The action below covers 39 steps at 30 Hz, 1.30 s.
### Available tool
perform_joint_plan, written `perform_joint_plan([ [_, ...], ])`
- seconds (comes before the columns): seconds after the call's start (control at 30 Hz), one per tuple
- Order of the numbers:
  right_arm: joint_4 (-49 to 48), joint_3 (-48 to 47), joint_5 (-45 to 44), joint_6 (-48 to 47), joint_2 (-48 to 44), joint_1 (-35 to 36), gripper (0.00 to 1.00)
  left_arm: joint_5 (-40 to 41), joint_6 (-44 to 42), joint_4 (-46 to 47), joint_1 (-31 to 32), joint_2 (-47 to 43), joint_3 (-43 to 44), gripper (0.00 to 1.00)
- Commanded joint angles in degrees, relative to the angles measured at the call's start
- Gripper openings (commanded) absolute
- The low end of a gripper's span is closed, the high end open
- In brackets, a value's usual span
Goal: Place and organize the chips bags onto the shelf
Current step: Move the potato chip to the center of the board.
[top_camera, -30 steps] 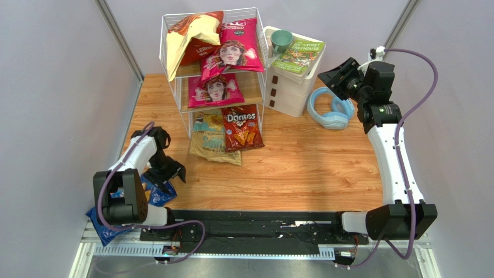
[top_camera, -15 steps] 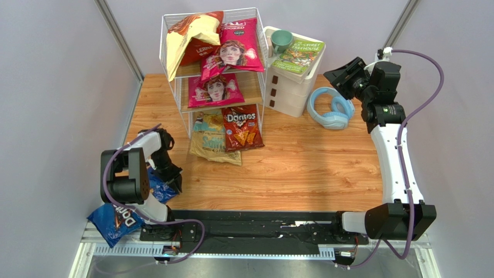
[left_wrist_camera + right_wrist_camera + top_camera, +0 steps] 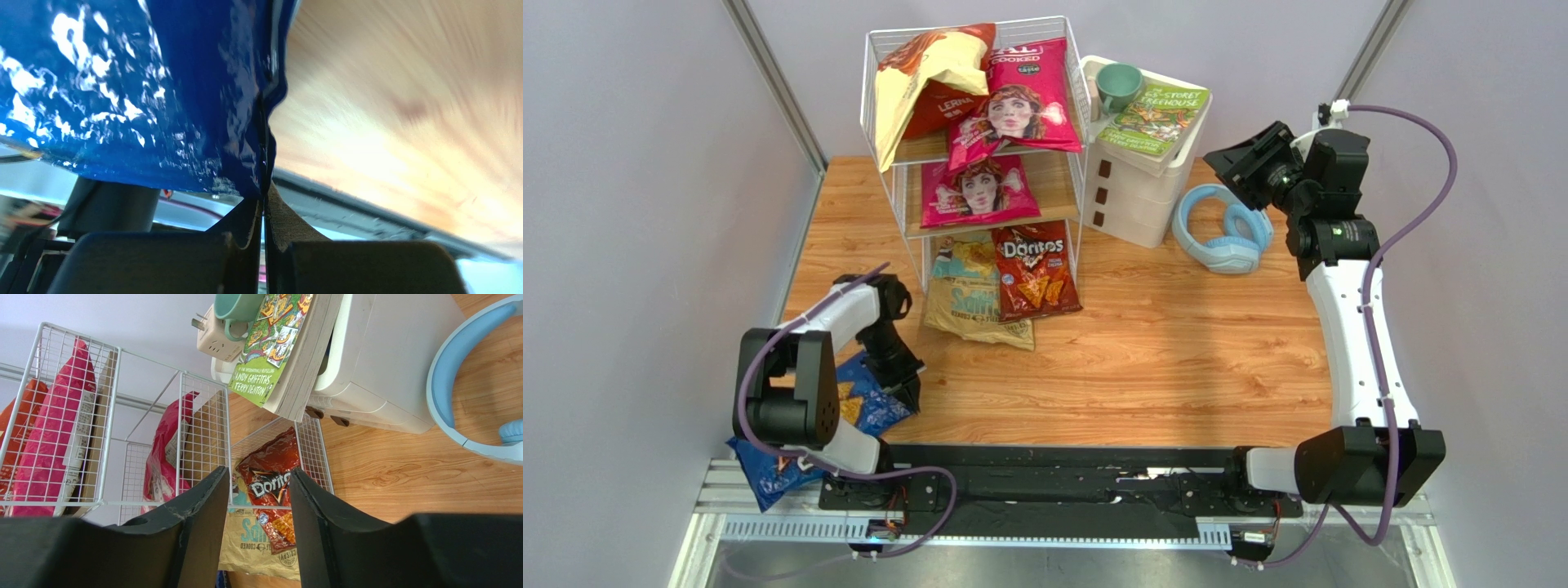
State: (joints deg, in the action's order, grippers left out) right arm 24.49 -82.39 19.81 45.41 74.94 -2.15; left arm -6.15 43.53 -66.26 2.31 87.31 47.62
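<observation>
My left gripper goes on pulling until the bag lies in front of the shelf before it lets go, since it is pinching the blue Doritos bag's edge (image 3: 890, 414) and the wood ahead (image 3: 1001, 398) is clear.
The blue Doritos bag (image 3: 844, 402) lies at the table's near left corner, partly over the edge. My left gripper (image 3: 898, 371) is shut on its right edge; in the left wrist view the blue foil (image 3: 153, 92) runs into the pinched jaws (image 3: 265, 197). The shelf (image 3: 881, 147) stands at the back. An orange-and-cream bag (image 3: 918, 83) and a magenta bag (image 3: 1028, 104) are on its top tier, and another magenta bag (image 3: 977, 191) is on the middle tier. The red Doritos (image 3: 1033, 270) and a tan-and-teal bag (image 3: 967, 304) stick out of the bottom tier. My right gripper (image 3: 1244, 159) hangs open and empty, high at the right.
A white drawer unit (image 3: 1136, 196) beside the shelf carries a green book (image 3: 1155, 119) and a teal mug (image 3: 1119, 83). Blue headphones (image 3: 1220, 233) lie to its right. Grey walls close in both sides. The right wrist view looks at the shelf's mesh side (image 3: 202, 416).
My left gripper has closed on the blue bag's edge and shifted a little right along the near edge, pulling the bag with it. The right gripper has drifted slightly to the right.
</observation>
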Motion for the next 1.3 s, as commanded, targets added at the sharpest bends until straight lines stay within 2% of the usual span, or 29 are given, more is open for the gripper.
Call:
perform_joint_plan([
  [0.0, -3.05, -0.49, 2.07, 1.35, 0.30, -0.31, 0.43, -2.46, -0.38, -3.35, 6.21, -4.24, 3.80, 0.00],
  [0.2, -0.06, -3.13, 2.51, -0.93, 1.79, 0.39, 0.43, -3.51, 1.82, -5.37, 14.30, -5.39, 5.56, 0.00],
  [0.37, -1.20, -2.25, 2.42, -0.59, 1.70, 0.57, 0.44, -5.27, 4.54, -1.70, 21.50, -7.07, 2.84, 0.00],
  [0.5, -1.90, -0.32, 2.60, -0.06, 1.00, 1.45, 0.44, -7.47, 4.29, 0.95, 30.54, -1.55, 5.55, 0.00],
  [0.63, -0.94, -0.14, 2.77, -0.06, 1.09, 1.89, 0.44, -7.30, 1.56, -0.71, 40.29, 4.88, 13.80, 0.00],
  [0.8, -0.94, -0.40, 2.51, -0.58, 1.26, 1.89, 0.44, -4.66, 2.26, -3.44, 43.57, 4.72, 19.00, 0.00],
  [0.93, -1.72, 0.91, 2.60, 0.38, 1.00, 1.89, 0.45, -5.19, 1.74, -0.63, 44.54, 2.61, 19.61, 0.00],
  [1.1, -1.20, 0.39, 1.98, 0.12, 0.83, 1.89, 0.45, -6.06, -2.04, -0.62, 47.17, 6.89, 24.44, 0.00],
  [1.27, 0.12, -0.14, 0.58, -0.50, 0.56, 1.89, 0.45, -3.96, -7.13, -3.43, 51.13, 13.57, 34.64, 0.00],
])
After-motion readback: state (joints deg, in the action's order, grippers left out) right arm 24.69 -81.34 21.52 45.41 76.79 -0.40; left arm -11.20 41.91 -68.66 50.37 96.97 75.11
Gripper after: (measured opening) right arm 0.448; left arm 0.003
